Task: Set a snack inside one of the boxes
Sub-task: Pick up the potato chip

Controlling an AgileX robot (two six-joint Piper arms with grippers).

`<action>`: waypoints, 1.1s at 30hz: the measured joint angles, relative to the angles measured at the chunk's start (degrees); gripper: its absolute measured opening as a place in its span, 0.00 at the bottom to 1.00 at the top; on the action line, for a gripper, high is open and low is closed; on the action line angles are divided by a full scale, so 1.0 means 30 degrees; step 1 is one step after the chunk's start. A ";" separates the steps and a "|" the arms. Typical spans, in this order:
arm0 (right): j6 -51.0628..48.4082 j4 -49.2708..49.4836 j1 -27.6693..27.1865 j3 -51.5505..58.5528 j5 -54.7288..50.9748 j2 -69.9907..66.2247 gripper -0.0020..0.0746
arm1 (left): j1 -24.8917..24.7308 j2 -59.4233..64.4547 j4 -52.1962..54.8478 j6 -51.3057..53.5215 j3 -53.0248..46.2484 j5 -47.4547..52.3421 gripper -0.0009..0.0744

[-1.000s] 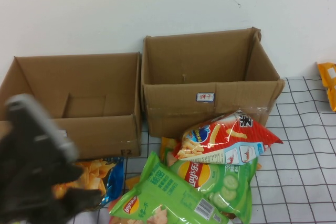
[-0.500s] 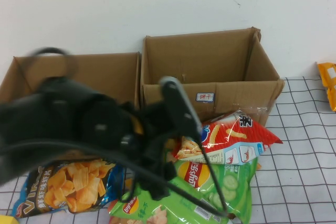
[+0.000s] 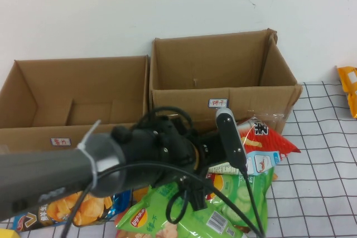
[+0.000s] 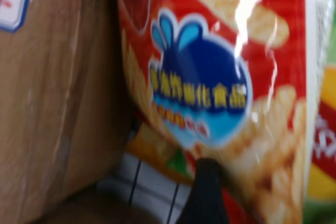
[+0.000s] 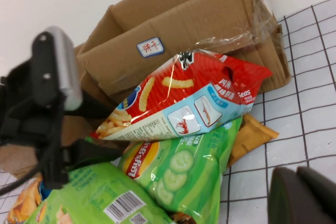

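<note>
The red snack bag's bottom edge lies over the green chip bag, so the red snack bag will come away by itself when the robot lifts it.
A red snack bag leans on the front of the right cardboard box, on top of other bags. It also shows in the right wrist view and fills the left wrist view. My left gripper is open. In the right wrist view, it has one finger above and one below the bag's left end. One black fingertip touches the bag. The left box stands open and empty. My right gripper is shut and empty above the checked cloth, out of the high view.
Two green chip bags lie under the red bag. A blue bag of orange chips lies at the front left. An orange pack peeks out under the pile. Another orange pack lies at the far right.
My left arm has swung from the front left corner rightwards across the pile, and its gripper has reached the red bag's left end. The bags and boxes have stayed put.
</note>
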State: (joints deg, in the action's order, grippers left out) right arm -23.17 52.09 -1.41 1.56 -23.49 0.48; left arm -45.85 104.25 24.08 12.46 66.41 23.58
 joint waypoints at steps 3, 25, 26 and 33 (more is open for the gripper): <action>-0.0101 0.0000 0.0000 0.0000 0.0000 0.0000 0.02 | -0.0053 0.0496 0.0346 -0.0738 0.0000 -0.1271 0.69; -0.0578 0.0090 0.0000 0.0000 -0.0081 0.0000 0.02 | -0.0046 0.3104 0.2971 -0.4748 0.1941 -0.3723 0.62; -0.0578 0.0121 0.0000 0.0000 -0.0081 0.0000 0.02 | -0.0046 0.3104 0.2971 -0.4950 0.1941 -0.3723 0.56; -0.0578 0.0121 0.0000 0.0000 -0.0146 0.0000 0.02 | -0.0046 0.3104 0.2971 -0.6011 0.1951 -0.3046 0.46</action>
State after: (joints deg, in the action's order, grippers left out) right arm -24.90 52.46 -1.41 1.56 -23.93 0.48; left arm -45.99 113.56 32.99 -5.58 72.27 14.44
